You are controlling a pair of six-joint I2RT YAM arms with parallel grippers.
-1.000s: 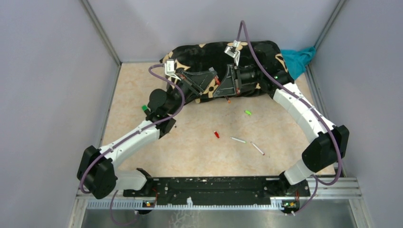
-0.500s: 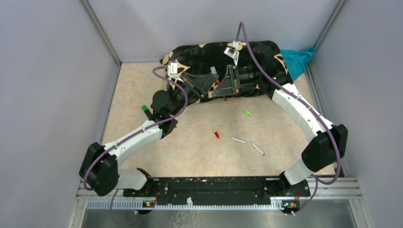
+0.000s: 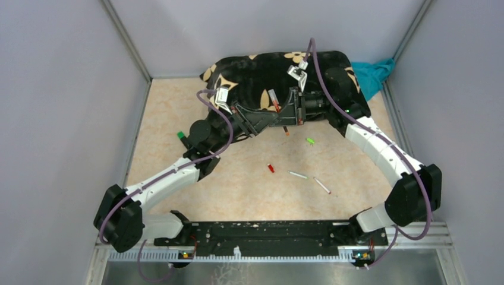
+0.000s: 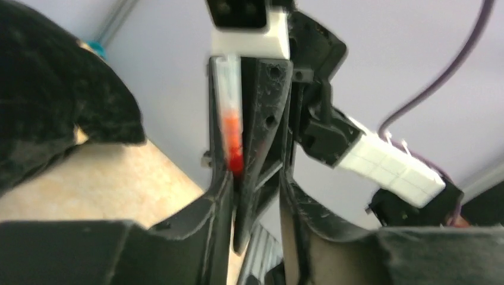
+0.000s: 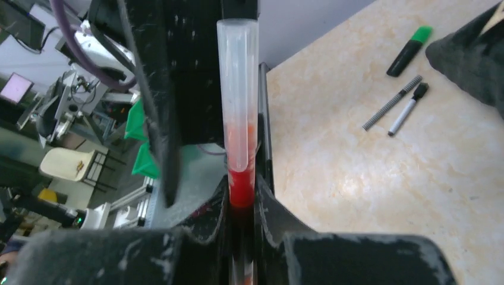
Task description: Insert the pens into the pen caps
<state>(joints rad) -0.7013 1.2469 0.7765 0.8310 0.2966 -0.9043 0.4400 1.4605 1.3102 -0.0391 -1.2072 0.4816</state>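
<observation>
My left gripper should take the capped pen (image 3: 274, 100) from my right gripper, which holds it far from the striped grey pen (image 5: 392, 103), and put it down there.
My right gripper (image 3: 290, 114) is shut on a slim pen (image 5: 238, 89), a translucent white tube with a red section at the jaws, held above the floral cushion. Its orange tip (image 3: 286, 132) sticks out below. My left gripper (image 3: 274, 120) meets it from the left, jaws apart around the pen (image 4: 230, 133) and one right finger, gripping nothing. A red pen cap (image 3: 271, 168) and a green pen cap (image 3: 309, 141) lie on the table. Two loose pens (image 3: 298, 174) (image 3: 321, 185) lie nearby, and a black marker with a green end (image 3: 181, 136) sits at the left.
A black cushion with a flower pattern (image 3: 255, 65) fills the back of the table, with a teal cloth (image 3: 373, 74) at its right end. Grey walls close in on the left, back and right. A striped grey pen (image 5: 392, 103) and a white pen (image 5: 407, 109) lie near the marker.
My left gripper has opened where it was shut before. Both grippers have moved toward the front and turned, so the pen now stands out above the right gripper.
</observation>
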